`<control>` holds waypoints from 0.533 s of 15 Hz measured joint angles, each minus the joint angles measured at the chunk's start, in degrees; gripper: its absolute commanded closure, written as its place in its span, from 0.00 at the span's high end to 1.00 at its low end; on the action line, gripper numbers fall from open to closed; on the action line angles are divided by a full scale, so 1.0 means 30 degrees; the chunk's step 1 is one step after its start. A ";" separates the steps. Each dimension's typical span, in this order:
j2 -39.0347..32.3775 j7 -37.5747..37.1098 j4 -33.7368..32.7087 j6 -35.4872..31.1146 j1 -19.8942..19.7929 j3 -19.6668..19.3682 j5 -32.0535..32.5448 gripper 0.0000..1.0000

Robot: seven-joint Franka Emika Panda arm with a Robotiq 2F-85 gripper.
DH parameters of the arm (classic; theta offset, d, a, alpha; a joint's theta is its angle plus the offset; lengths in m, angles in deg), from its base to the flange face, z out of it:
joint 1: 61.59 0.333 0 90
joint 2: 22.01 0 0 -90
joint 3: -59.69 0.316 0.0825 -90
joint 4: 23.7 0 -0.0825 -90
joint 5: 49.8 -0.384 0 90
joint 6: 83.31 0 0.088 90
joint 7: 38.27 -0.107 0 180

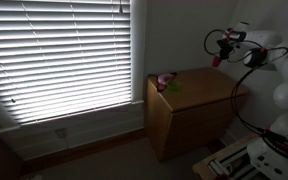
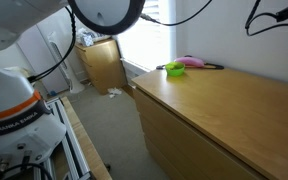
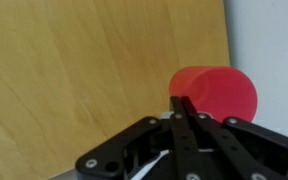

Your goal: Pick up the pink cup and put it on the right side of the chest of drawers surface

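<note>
The pink cup (image 1: 216, 61) is hanging upright above the clear end of the chest top (image 1: 221, 78). My gripper should keep lowering the cup until its bottom touches the wood.
The pink cup (image 3: 220, 90) is a small plain pink-red cup. In the wrist view its wall sits between my gripper's (image 3: 184, 108) pinched black fingers, over the chest of drawers' wooden top (image 3: 84, 60) near its edge by the wall. In an exterior view my gripper (image 1: 222, 48) holds the pink cup (image 1: 217, 61) in the air above the end of the chest of drawers (image 1: 199, 95) away from the window. The chest's flat top also shows in an exterior view (image 2: 234, 110).
A paler pink object (image 2: 190, 61) and a small green item (image 2: 174, 70) lie at the window end of the chest top, also in an exterior view (image 1: 165, 80). Window blinds (image 1: 64, 50) are beside the chest. A white wall (image 3: 274, 40) runs behind it.
</note>
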 measured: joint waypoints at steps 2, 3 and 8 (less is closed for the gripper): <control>-0.0303 -0.0994 0.0015 -0.0564 -0.0011 -0.0504 -0.0030 0.01; -0.0413 -0.1400 0.0016 -0.0588 -0.0014 -0.0730 -0.0030 0.01; -0.0730 -0.2785 0.0037 -0.0514 -0.0024 -0.1426 -0.0030 0.01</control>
